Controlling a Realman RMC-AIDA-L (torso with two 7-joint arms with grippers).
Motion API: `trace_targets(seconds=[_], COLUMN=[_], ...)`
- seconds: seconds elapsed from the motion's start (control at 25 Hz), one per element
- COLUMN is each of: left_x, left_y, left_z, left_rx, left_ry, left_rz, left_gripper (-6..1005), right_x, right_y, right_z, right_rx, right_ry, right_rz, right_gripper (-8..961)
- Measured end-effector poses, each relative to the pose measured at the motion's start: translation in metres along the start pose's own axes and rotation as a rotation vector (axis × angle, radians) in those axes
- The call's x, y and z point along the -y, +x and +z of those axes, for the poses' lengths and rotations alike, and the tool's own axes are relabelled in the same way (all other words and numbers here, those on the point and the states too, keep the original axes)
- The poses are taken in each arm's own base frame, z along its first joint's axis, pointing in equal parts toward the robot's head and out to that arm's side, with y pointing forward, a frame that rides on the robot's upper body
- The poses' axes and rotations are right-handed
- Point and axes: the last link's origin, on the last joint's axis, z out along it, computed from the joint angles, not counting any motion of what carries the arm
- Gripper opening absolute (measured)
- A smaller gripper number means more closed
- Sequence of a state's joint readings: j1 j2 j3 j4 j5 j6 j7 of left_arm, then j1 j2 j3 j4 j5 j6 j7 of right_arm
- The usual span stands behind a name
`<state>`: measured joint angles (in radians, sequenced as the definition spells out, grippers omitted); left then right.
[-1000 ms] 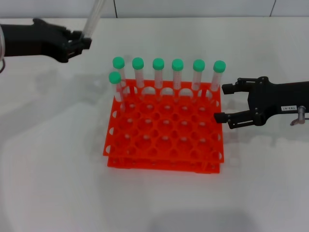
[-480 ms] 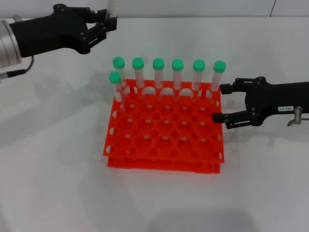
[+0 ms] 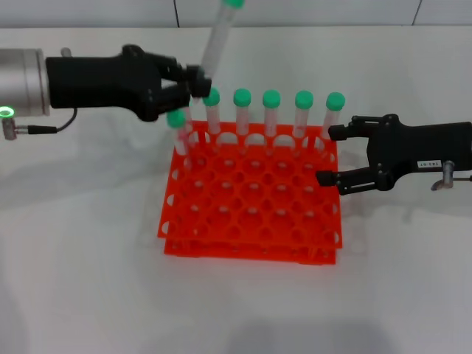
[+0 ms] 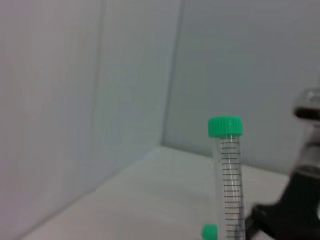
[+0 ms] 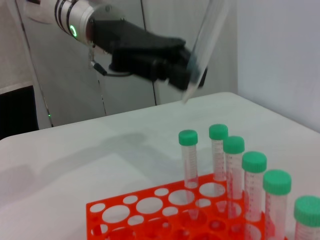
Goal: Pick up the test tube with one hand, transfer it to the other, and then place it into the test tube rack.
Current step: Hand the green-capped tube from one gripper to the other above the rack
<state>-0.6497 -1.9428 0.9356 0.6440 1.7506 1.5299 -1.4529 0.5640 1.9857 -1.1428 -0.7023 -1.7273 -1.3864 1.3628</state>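
Observation:
My left gripper holds the test tube's lower end (image 3: 209, 68), leaving the cap free. It should keep moving over the rack (image 3: 228, 151) until my right gripper reaches the cap.
My left gripper (image 3: 198, 81) is shut on the lower end of the test tube (image 3: 218, 35), a clear tube that leans up and to the right with its green cap at the top edge of the head view. It holds the tube above the back left corner of the red test tube rack (image 3: 251, 221). The left wrist view shows the tube (image 4: 230, 175) upright. The right wrist view shows the left gripper (image 5: 186, 72) and the tube (image 5: 207, 35) above the rack (image 5: 145, 212). My right gripper (image 3: 326, 155), with a white label, is open at the rack's right edge.
Several green-capped tubes (image 3: 271, 110) stand in the rack's back row, with one more (image 3: 177, 129) in the second row at the left. They also show in the right wrist view (image 5: 255, 180). The rack sits on a white table (image 3: 88, 280).
My left arm has swung right and nearer with the tube, from the far left to above the rack's back left corner. My right gripper has edged slightly left towards the rack.

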Motion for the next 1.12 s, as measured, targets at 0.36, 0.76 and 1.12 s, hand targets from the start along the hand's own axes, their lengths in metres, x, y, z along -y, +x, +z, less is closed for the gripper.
trace_targets(seconds=[0.36, 0.76, 1.12], left_x=[-0.001, -0.002, 0.0], left_y=[-0.004, -0.01, -0.006], left_z=[0.005, 0.013, 0.015], left_rx=[0.103, 0.181, 0.207], left_ry=[-0.04, -0.066, -0.073], left_rz=[0.028, 0.048, 0.066], left_gripper=[240, 248, 256], right_x=[-0.001, -0.001, 0.003], right_y=[0.0, 0.0, -0.001], right_z=[0.0, 0.0, -0.004], right_rx=[0.0, 0.003, 0.005], right_ry=[0.001, 0.001, 0.014], right_rz=[-0.003, 0.004, 0.01], right_gripper=[869, 869, 868])
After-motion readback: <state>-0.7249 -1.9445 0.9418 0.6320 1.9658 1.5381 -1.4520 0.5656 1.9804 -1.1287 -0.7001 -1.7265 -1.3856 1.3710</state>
